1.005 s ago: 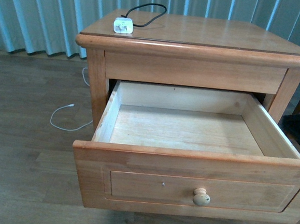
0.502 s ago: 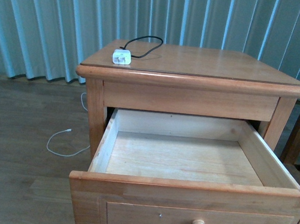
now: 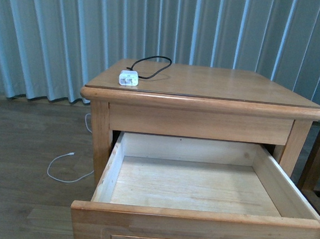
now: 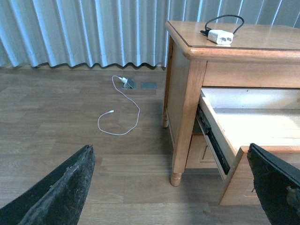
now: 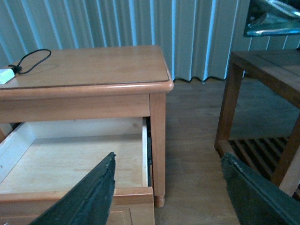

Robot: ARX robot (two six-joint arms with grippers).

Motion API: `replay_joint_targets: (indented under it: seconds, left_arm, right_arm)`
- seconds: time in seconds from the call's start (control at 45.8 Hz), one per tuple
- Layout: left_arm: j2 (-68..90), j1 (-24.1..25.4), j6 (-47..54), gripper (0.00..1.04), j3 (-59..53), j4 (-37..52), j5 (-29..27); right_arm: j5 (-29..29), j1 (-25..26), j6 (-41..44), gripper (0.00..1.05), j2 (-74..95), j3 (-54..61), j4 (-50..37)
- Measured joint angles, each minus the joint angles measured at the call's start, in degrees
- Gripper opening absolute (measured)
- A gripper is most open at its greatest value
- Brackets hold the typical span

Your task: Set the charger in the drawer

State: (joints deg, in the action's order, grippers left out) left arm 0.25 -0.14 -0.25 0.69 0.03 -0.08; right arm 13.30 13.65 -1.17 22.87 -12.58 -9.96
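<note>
I expect that when I carry the charger, its black cable (image 4: 238, 28) will come along and keep its open loop, because the arch (image 4: 227, 16) already holds itself up above the wood.
The charger (image 3: 128, 77), a small white plug adapter with a looped black cable (image 3: 153, 66), lies near the front left corner of the wooden nightstand top (image 3: 224, 83). It also shows in the left wrist view as the charger (image 4: 220, 36) and at the edge of the right wrist view as the charger (image 5: 5, 75). The drawer (image 3: 196, 189) is pulled far out, its pale interior bare. My left gripper (image 4: 171, 187) hangs open over the floor to the left of the nightstand. Low beside the nightstand's right front corner, my right gripper (image 5: 166, 187) is open too. Neither arm shows in the front view.
A thin white cable (image 3: 64, 170) lies on the wood floor left of the nightstand. Pale blue curtains (image 3: 56, 28) hang behind. A darker wooden table with a slatted lower shelf (image 5: 262, 93) stands to the right.
The front view has tilted upward: the nightstand top and charger sit lower in the picture, more curtain shows, and the drawer's knob has dropped almost out of sight.
</note>
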Motion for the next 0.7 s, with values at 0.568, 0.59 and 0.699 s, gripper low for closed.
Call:
replay_joint_targets:
  seconds: [0.568,0.59,0.699]
  left_arm:
    - [0.0,0.0,0.0,0.99,0.0,0.0,0.04]
    - [0.0,0.0,0.0,0.99,0.0,0.0,0.04]
    - [0.0,0.0,0.0,0.99,0.0,0.0,0.02]
  right_arm:
    - [-13.2,-13.42,1.05,0.02,-10.67,8.68,1.57]
    - [-13.22,-13.42,1.05,0.02,-10.95,8.83,1.66]
    - [-13.22,-13.44,1.05,0.02,-13.14,9.33,3.37]
